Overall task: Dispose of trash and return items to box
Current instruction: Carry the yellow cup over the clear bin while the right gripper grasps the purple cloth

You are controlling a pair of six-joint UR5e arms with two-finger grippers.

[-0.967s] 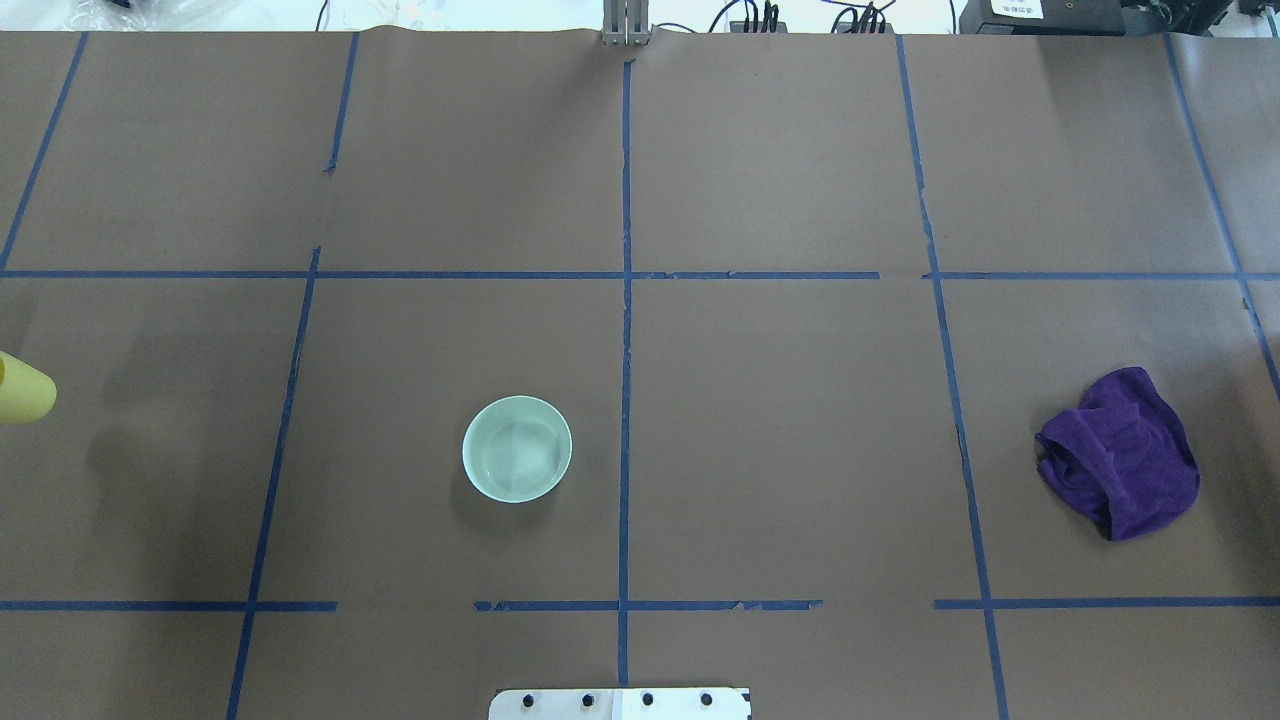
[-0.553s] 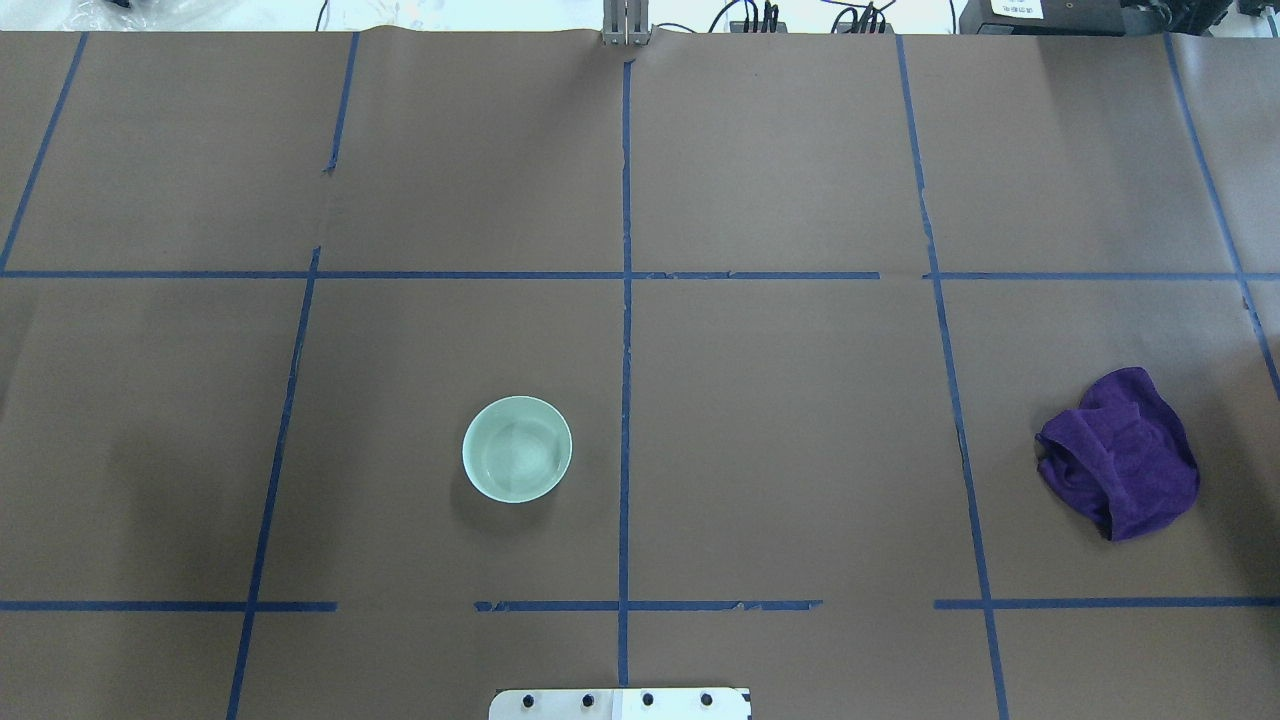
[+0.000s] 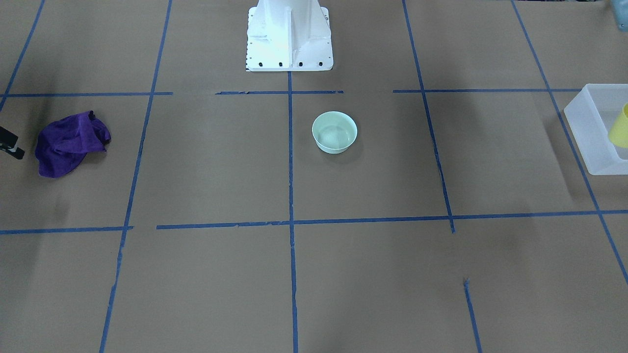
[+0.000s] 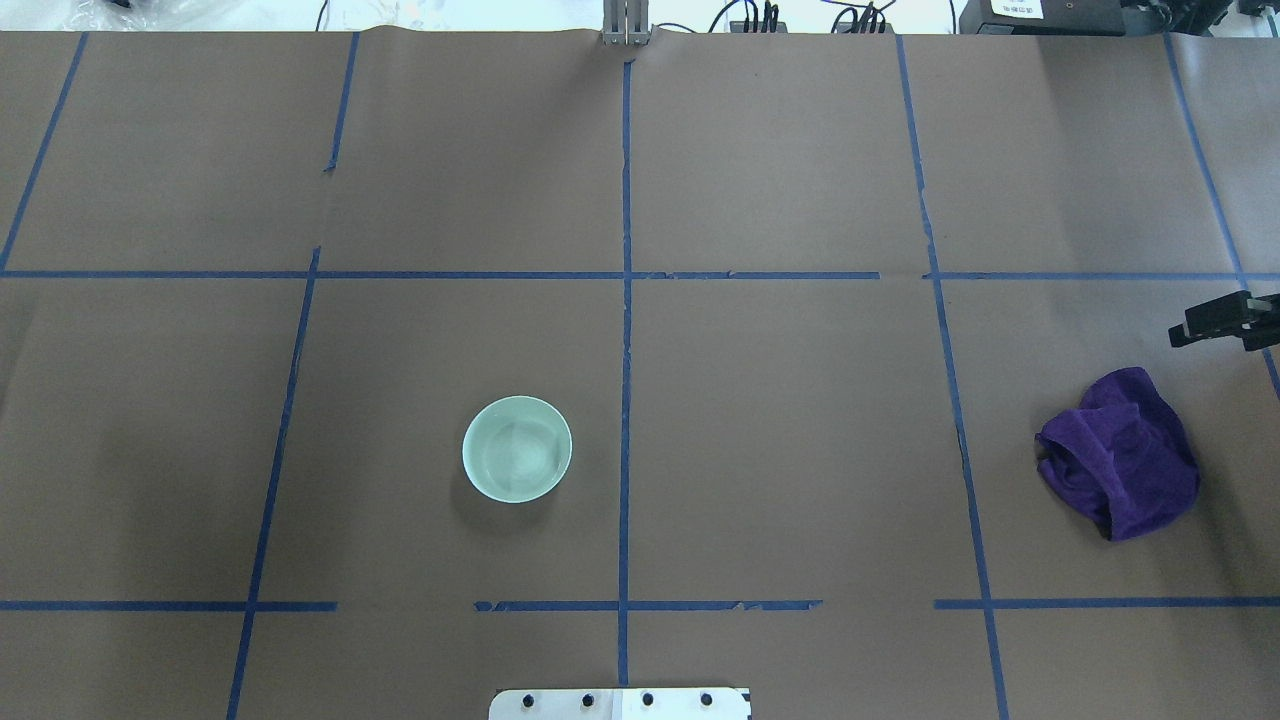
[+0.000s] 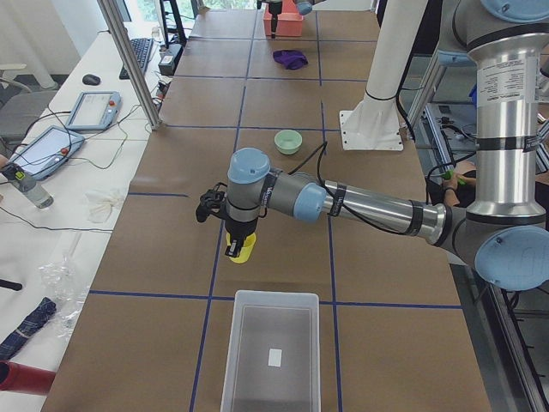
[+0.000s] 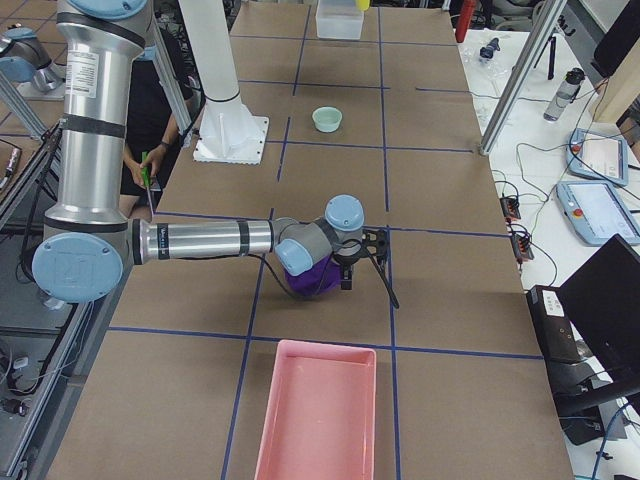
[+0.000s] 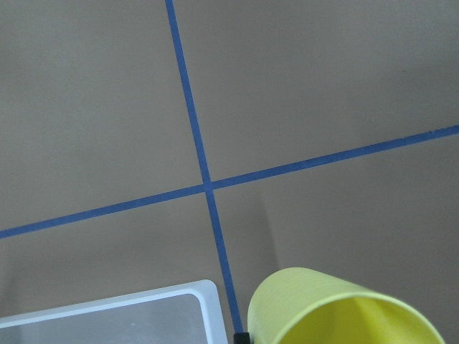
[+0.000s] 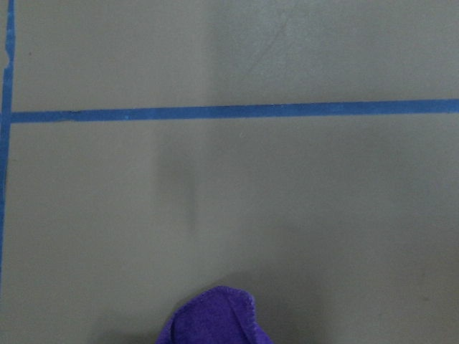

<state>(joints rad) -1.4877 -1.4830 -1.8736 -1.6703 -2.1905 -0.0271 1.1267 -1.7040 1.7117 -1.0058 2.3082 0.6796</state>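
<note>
The purple cloth's raised folds (image 3: 88,133) are clear, back toward my base from my right gripper's fingers. I should go back over the cloth (image 3: 69,142) next until the fingers close on the folds.
My left gripper (image 5: 235,250) is shut on the yellow cup (image 5: 244,253) and holds it in the air just short of the translucent white box (image 5: 270,352). The left wrist view shows the cup's (image 7: 337,308) open mouth beside the box's corner (image 7: 107,319). In the front view the cup (image 3: 619,126) hangs over the box's rim (image 3: 591,132) at the right edge. My right gripper (image 4: 1215,322) hovers just beyond a crumpled purple cloth (image 4: 1120,455); I cannot tell whether it is open or shut. The cloth's edge shows in the right wrist view (image 8: 211,319).
A pale green bowl (image 4: 517,449) stands upright near the table's middle, in front of the white robot base (image 3: 288,37). A pink bin (image 6: 315,415) lies at the table's right end, near the cloth. Blue tape lines cross the brown table.
The yellow cup has left the overhead view past its left edge. My right gripper has come into that view at the right edge, above the purple cloth.
</note>
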